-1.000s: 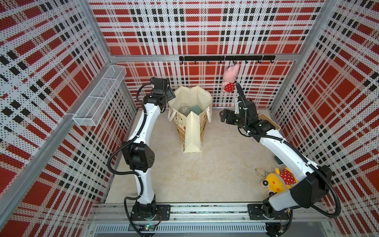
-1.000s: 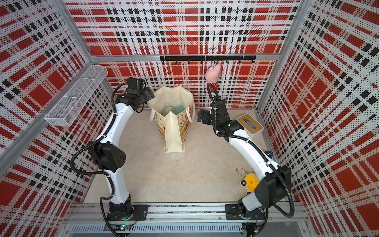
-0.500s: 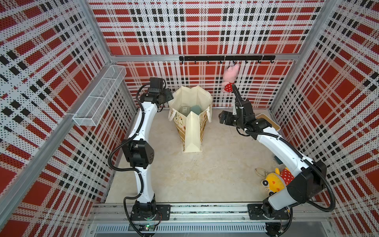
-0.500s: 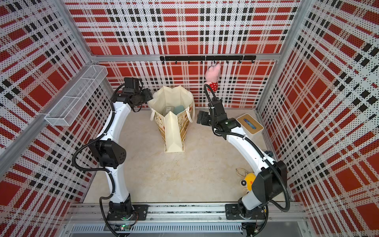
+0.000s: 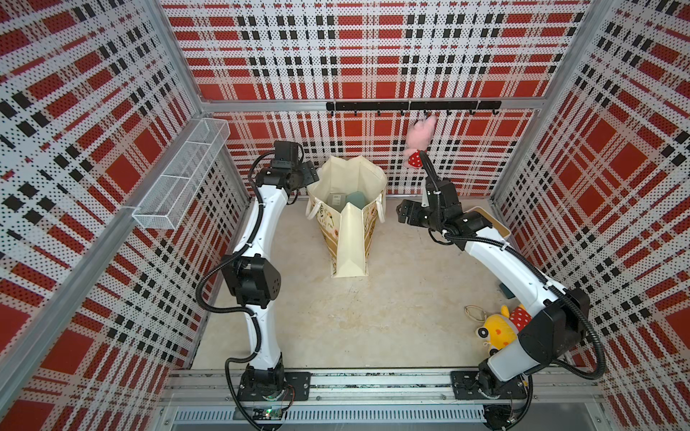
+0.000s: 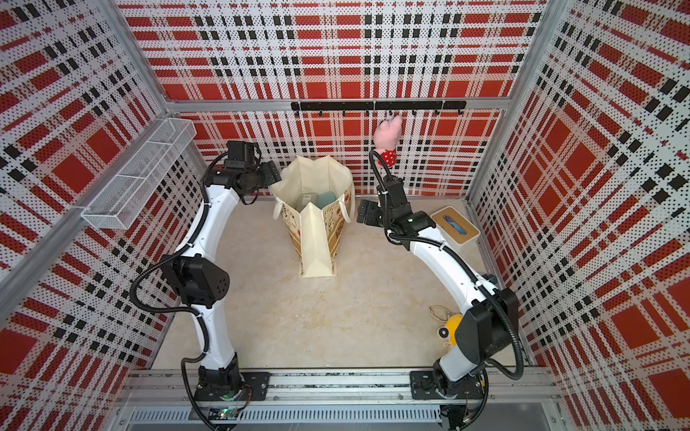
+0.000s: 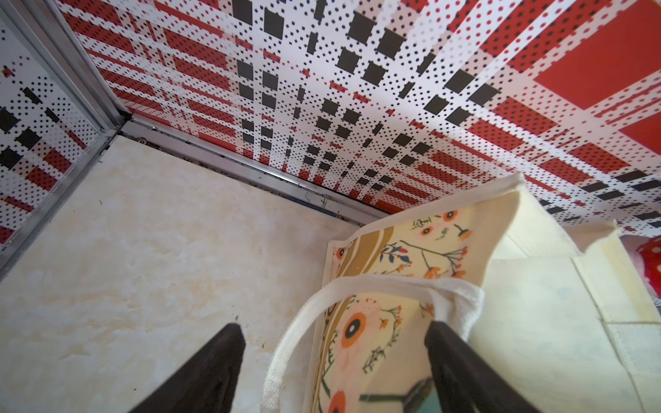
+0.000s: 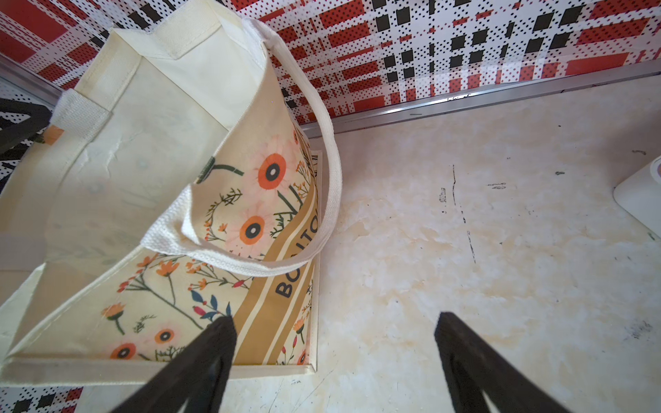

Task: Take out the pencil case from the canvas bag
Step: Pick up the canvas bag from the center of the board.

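My left gripper should pinch the bag's rim while my right gripper turns the bag, because the bag's narrow side is facing me in front of the pencil case.
The cream canvas bag stands upright and open near the back wall. Inside it lies the teal pencil case, only partly seen. My left gripper is at the bag's left rim, open. The printed wall and a white handle lie between its fingers, unpinched. My right gripper hangs open beside the bag's right face, apart from it, with bare floor between its fingers.
A white box with a wooden lid sits at the back right behind my right arm. A yellow plush lies at the front right. A pink plush hangs from the hook rail. A wire basket is on the left wall.
My left wrist has turned and shifted at the bag's left rim. My right gripper has drifted slightly left toward the bag. The bag has stayed in place.
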### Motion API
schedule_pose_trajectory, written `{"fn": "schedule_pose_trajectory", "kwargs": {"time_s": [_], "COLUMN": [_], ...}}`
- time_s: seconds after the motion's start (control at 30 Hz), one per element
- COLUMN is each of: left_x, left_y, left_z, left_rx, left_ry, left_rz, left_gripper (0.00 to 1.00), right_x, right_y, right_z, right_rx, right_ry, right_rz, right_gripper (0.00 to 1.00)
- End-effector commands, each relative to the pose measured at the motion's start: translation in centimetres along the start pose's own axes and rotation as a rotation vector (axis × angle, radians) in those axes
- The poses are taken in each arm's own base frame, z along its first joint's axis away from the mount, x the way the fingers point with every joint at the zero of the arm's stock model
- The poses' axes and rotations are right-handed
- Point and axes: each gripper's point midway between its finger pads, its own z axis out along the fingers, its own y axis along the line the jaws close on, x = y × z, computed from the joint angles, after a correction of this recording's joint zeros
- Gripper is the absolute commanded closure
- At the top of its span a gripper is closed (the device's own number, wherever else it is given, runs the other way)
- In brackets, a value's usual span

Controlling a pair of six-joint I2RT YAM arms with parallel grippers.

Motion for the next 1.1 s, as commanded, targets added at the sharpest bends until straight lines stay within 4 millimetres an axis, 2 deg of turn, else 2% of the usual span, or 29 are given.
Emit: {"fn": "schedule_pose_trajectory", "kwargs": {"time_s": [0.0,0.17,0.33,0.47,0.57,0.63,0.7,0.8,0.97,1.07], "left_x": [-0.2,1.0,1.7,2.4,2.6,2.5,2.1,1.6,1.5,1.5], "left_y": [-1.5,-1.5,1.0,1.4,1.2,0.8,0.2,-0.8,-1.9,-2.3], "left_z": [-2.6,-2.7,-1.7,-0.8,-0.3,-0.2,-0.5,-0.9,-1.3,-1.5], "left_rx": [0.057,0.049,-0.042,-0.046,-0.037,-0.03,-0.013,0.019,0.046,0.06], "left_ry": [-0.002,0.016,0.033,0.062,0.072,0.067,0.058,0.04,0.025,0.02], "left_rz": [0.037,0.062,0.053,0.059,0.06,0.061,0.064,0.074,0.083,0.085], "left_gripper": [0.1,0.06,0.15,0.25,0.39,0.54,0.67,0.82,0.98,1.0], "right_x": [0.0,0.2,0.2,0.1,-0.1,-0.5,-1.4,-3.0,-5.6,-7.0], "right_y": [0.4,0.6,0.6,0.5,0.7,1.0,1.5,2.8,4.4,5.0], "right_z": [0.0,0.1,0.2,0.1,0.1,0.1,0.3,0.7,2.4,4.0], "right_rx": [-0.006,-0.012,-0.012,-0.004,-0.006,-0.015,-0.027,-0.067,-0.096,-0.081], "right_ry": [0.008,0.014,0.017,0.016,0.01,0.002,-0.014,-0.054,-0.099,-0.108], "right_rz": [-0.008,-0.01,-0.012,-0.016,-0.015,-0.013,-0.008,0.025,0.07,0.084], "right_gripper": [0.08,0.09,0.09,0.1,0.12,0.12,0.13,0.12,0.11,0.11]}}
